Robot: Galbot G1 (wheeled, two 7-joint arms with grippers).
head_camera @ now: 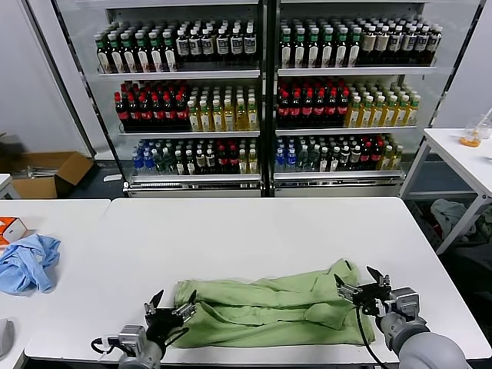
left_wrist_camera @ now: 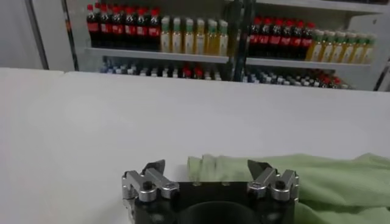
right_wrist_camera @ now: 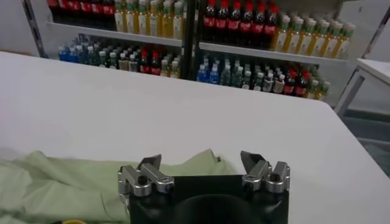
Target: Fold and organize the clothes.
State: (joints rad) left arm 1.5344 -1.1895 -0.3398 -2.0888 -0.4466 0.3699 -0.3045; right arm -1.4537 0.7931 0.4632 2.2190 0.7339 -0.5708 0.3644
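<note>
The polo shirt's long band (head_camera: 330,307) stretches to my right gripper. My left gripper should pull the band closer by its other end (head_camera: 186,287) before folding that end over.
The light green polo shirt (head_camera: 277,307) lies crumpled in a long band along the near edge of the white table (head_camera: 254,231). Its graphic is hidden. My left gripper (head_camera: 171,309) is open and empty at the shirt's left end, low over the table. In the left wrist view the left gripper (left_wrist_camera: 208,165) has its jaws spread wide, with the shirt (left_wrist_camera: 317,176) just beyond them. My right gripper (head_camera: 361,286) is open and empty at the shirt's right end. In the right wrist view the right gripper (right_wrist_camera: 200,158) frames a peak of the shirt (right_wrist_camera: 79,176).
A light blue cloth (head_camera: 28,261) and an orange box (head_camera: 9,228) lie on a second table at the left. Glass-door fridges (head_camera: 261,92) full of bottles stand behind. Another white table (head_camera: 461,154) is at the right.
</note>
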